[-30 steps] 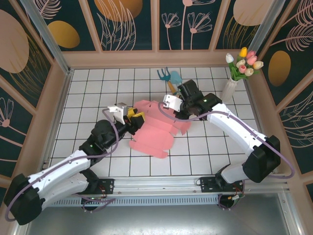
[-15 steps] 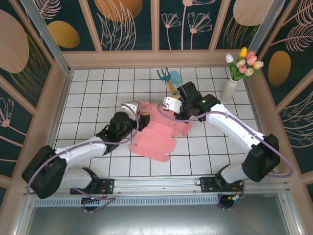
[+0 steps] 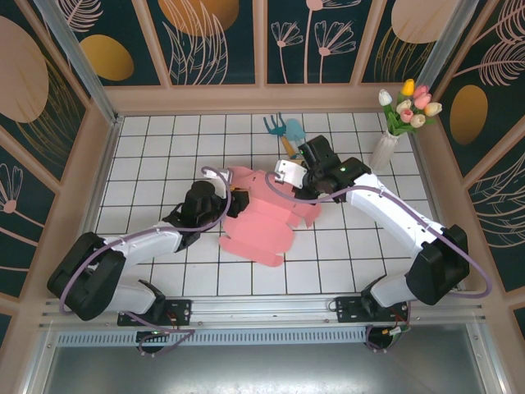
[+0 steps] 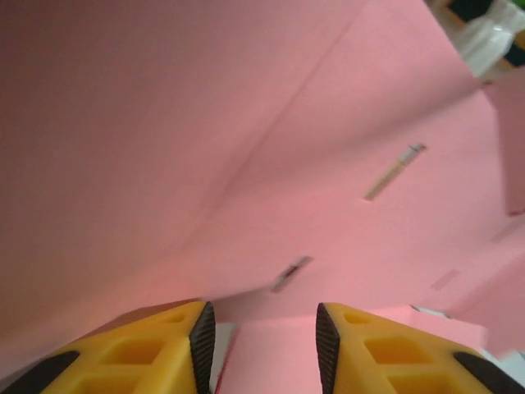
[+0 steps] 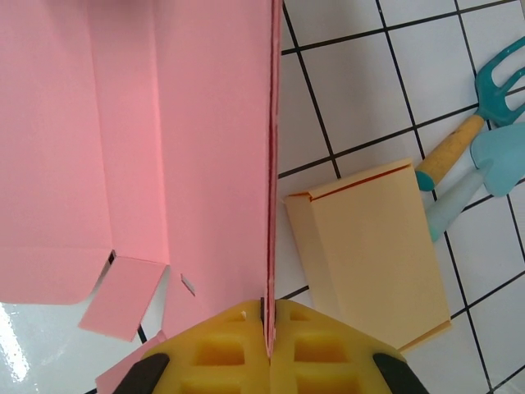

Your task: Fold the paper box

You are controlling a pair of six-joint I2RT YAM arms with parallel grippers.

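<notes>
I can see the pink sheet (image 3: 256, 236) lying crooked across the tiles, so next my right gripper pulls its far panel (image 3: 264, 187) back and straightens it before my left gripper folds the sheet's side in.
The paper box is a flat pink sheet (image 3: 258, 231) with creases and slots, lying mid-table with its far edge lifted. My right gripper (image 3: 297, 189) is shut on that edge, and the right wrist view shows the yellow fingers (image 5: 268, 324) pinching the upright pink panel (image 5: 189, 148). My left gripper (image 3: 239, 202) is at the sheet's left side, low to the table. In the left wrist view its yellow fingers (image 4: 265, 345) stand apart, with the pink sheet (image 4: 246, 148) sloping close above and beyond them and a flap edge lying in the gap.
A tan folded paper piece (image 5: 369, 246) lies just beside the pink panel. Teal garden tools (image 3: 285, 131) lie behind it. A white vase of tulips (image 3: 384, 149) stands at the back right. Wooden walls ring the white tiled table (image 3: 156, 156).
My left arm has reached right and lower, bringing its gripper against the sheet's left side. The sheet has shifted slightly. The right gripper has kept its pinch and place.
</notes>
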